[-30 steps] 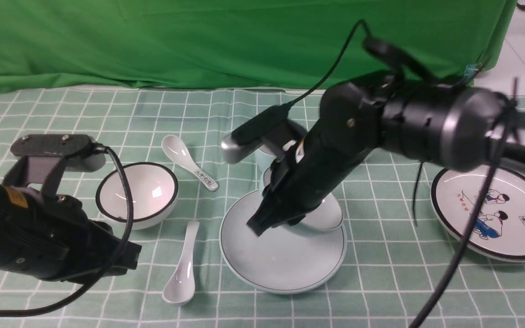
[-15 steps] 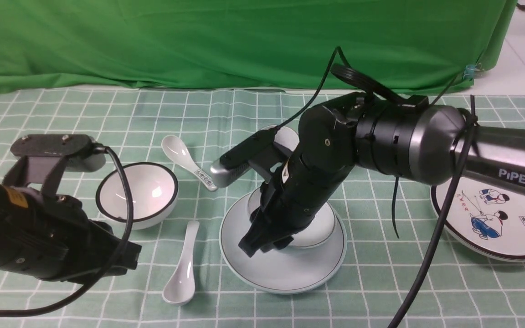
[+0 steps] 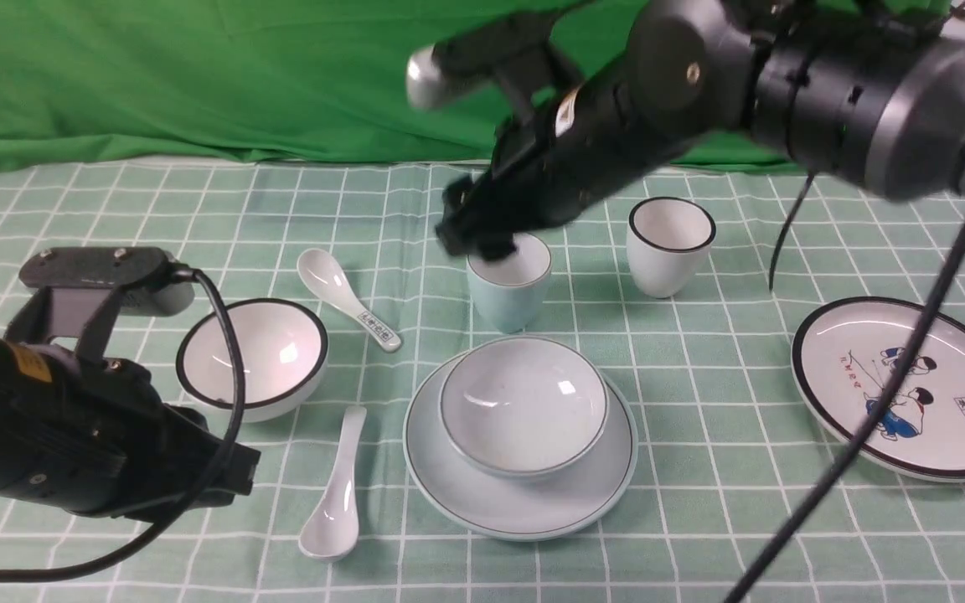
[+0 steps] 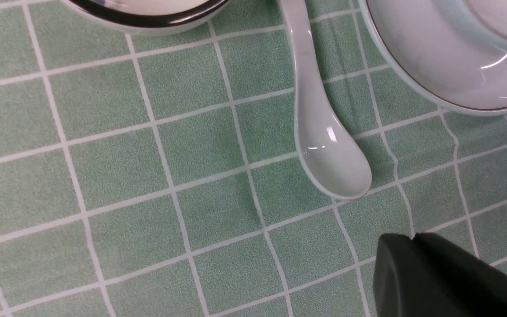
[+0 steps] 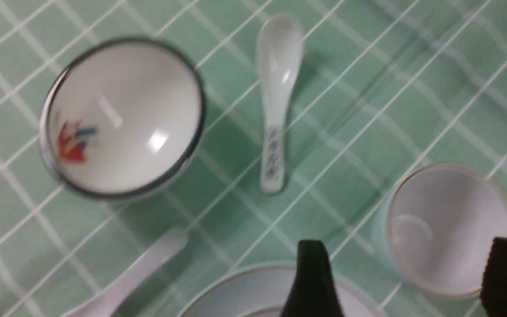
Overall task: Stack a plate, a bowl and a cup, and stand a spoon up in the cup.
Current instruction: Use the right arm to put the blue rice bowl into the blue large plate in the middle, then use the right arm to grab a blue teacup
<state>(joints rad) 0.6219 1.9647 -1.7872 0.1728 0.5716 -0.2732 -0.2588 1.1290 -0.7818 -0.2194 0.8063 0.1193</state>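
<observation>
My gripper will make the bowl (image 3: pixel 524 407) slide a little off centre when it lowers the cup inside, because the plate (image 3: pixel 549 507) that the bowl is in is much wider than the bowl.
The pale blue-green bowl (image 3: pixel 523 406) sits in the pale blue-green plate (image 3: pixel 520 511) at the front centre. Just behind them stands the pale blue-green cup (image 3: pixel 509 289). My right gripper (image 3: pixel 478 239) hangs open above the cup's near-left rim, with nothing in it. In the right wrist view its two fingers stand wide apart (image 5: pixel 407 251) over the cup (image 5: pixel 449 229) and the plate's edge (image 5: pixel 244 290). The plain white spoon (image 3: pixel 336 494) lies left of the plate. My left gripper (image 3: pixel 239 469) is shut and empty, low, close beside the spoon's bowl (image 4: pixel 324 154).
A white black-rimmed bowl (image 3: pixel 252 356) stands at the left, with a pattern-handled spoon (image 3: pixel 348 297) behind it. A white black-rimmed cup (image 3: pixel 671 243) is right of the pale cup. A cartoon plate (image 3: pixel 910 385) lies far right. A green curtain closes the back.
My right gripper set the bowl down on the plate, opened, then rose and moved back over the cup. The left arm has not moved.
</observation>
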